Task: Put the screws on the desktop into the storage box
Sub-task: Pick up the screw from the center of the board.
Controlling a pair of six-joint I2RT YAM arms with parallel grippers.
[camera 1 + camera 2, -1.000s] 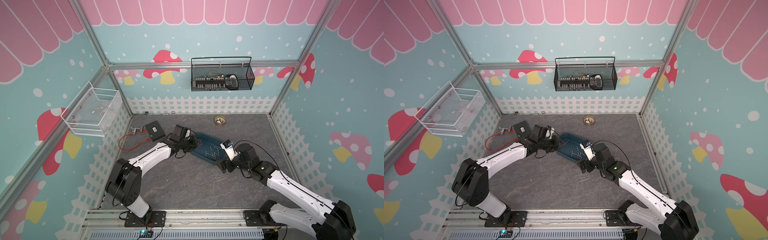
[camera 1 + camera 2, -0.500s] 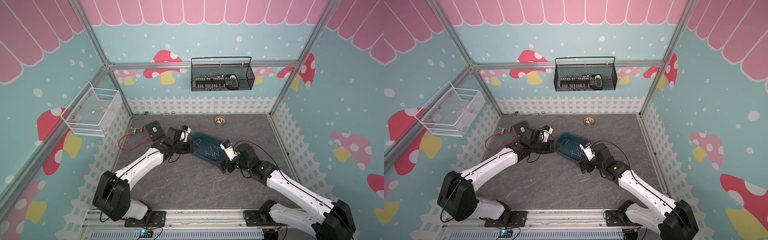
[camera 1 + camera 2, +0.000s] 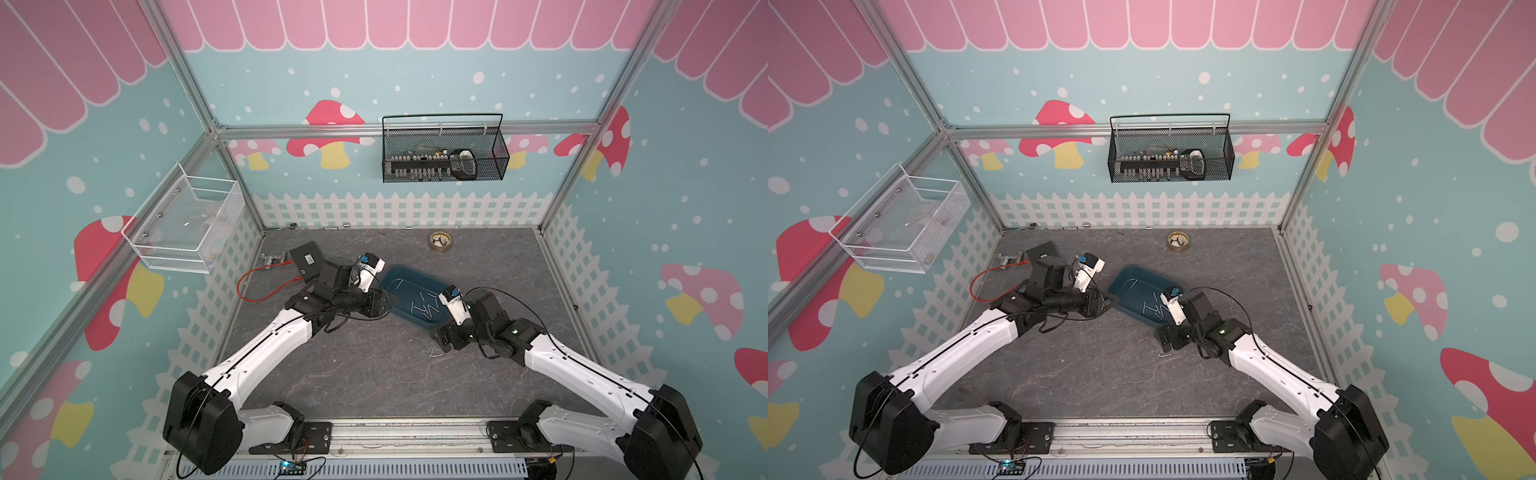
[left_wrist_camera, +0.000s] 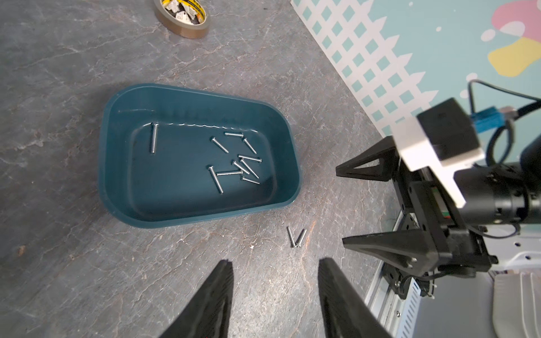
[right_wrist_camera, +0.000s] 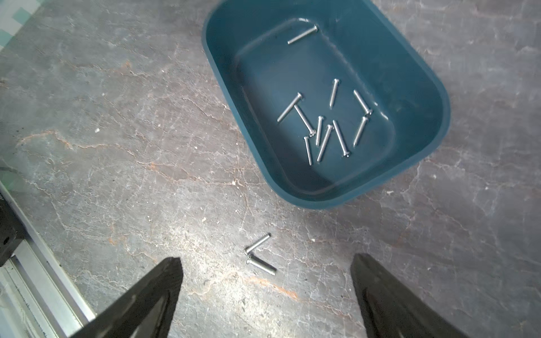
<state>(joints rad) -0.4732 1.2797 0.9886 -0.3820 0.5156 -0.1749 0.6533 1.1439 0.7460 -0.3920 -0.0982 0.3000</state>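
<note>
Both loose screws (image 5: 248,254) are head to head next to my right gripper and far from my left gripper. My right gripper should pick up the screw nearer its fingers (image 5: 262,264) first.
The teal storage box (image 3: 409,276) (image 3: 1125,291) (image 4: 175,175) (image 5: 278,58) lies mid-desktop (image 3: 374,374) with several silvery screws (image 3: 424,307) (image 4: 240,164) (image 5: 325,128) inside. Two more screws (image 3: 434,353) (image 3: 1165,354) (image 4: 295,237) (image 5: 260,254) rest on the desktop just off the box's near corner. My left gripper (image 3: 384,305) (image 3: 1106,301) (image 4: 273,262) hangs by the box's left end, open and empty. My right gripper (image 3: 438,338) (image 3: 1165,334) (image 4: 341,206) (image 5: 266,259) hovers wide open right behind the two loose screws, nothing between its fingers.
A tape roll (image 3: 440,241) (image 4: 184,17) sits near the back wall. A flat black box (image 3: 307,262) and a red cable (image 3: 266,286) lie at the back left. A black mesh basket (image 3: 444,162) and a white wire basket (image 3: 187,228) hang on the walls.
My left arm has swung and pulled back from the box's left end, and its jaws have spread wider. The right arm has just begun to move slightly toward the loose screws, open.
</note>
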